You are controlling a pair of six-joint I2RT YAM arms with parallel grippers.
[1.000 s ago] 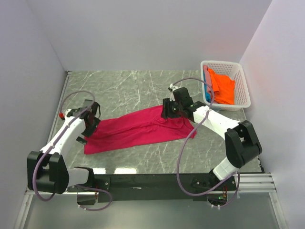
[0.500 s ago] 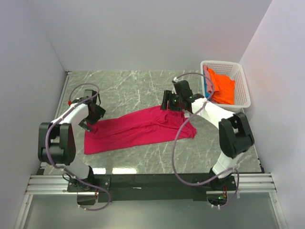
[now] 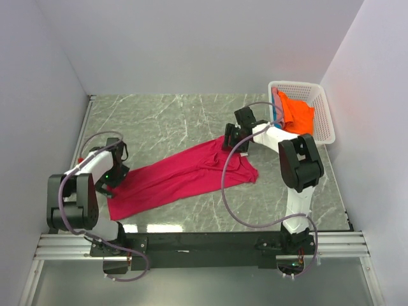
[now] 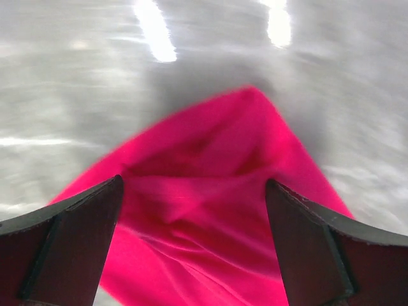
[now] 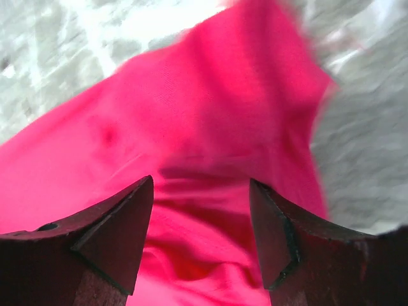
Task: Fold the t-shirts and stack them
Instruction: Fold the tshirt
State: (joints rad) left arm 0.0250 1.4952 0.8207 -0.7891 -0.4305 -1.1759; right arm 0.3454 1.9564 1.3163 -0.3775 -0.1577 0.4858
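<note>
The crimson-pink t-shirt (image 3: 180, 175) lies at a slant across the marble table, so the robot's left gripper should swing the hem end (image 3: 125, 201) toward the middle to straighten the t-shirt before folding.
The crimson-pink t-shirt (image 3: 185, 172) lies stretched slantwise across the marble table, from front left to back right. It fills part of the left wrist view (image 4: 210, 210) and most of the right wrist view (image 5: 210, 146). My left gripper (image 3: 113, 175) is open over the shirt's left end, a finger on each side of the cloth. My right gripper (image 3: 231, 141) is open over the shirt's right end. The orange t-shirt (image 3: 298, 115) lies in the white basket (image 3: 322, 105), with a strip of blue-teal shirt (image 3: 278, 115) beside it.
The white lattice basket stands at the back right corner by the right wall. White walls close the table on the left, back and right. The black rail (image 3: 197, 242) with the arm bases runs along the near edge.
Both arms have swung: the left gripper moved nearer and lower at the shirt's left end, the right gripper moved back and right. The shirt now lies more slanted, its left end pulled toward the front.
</note>
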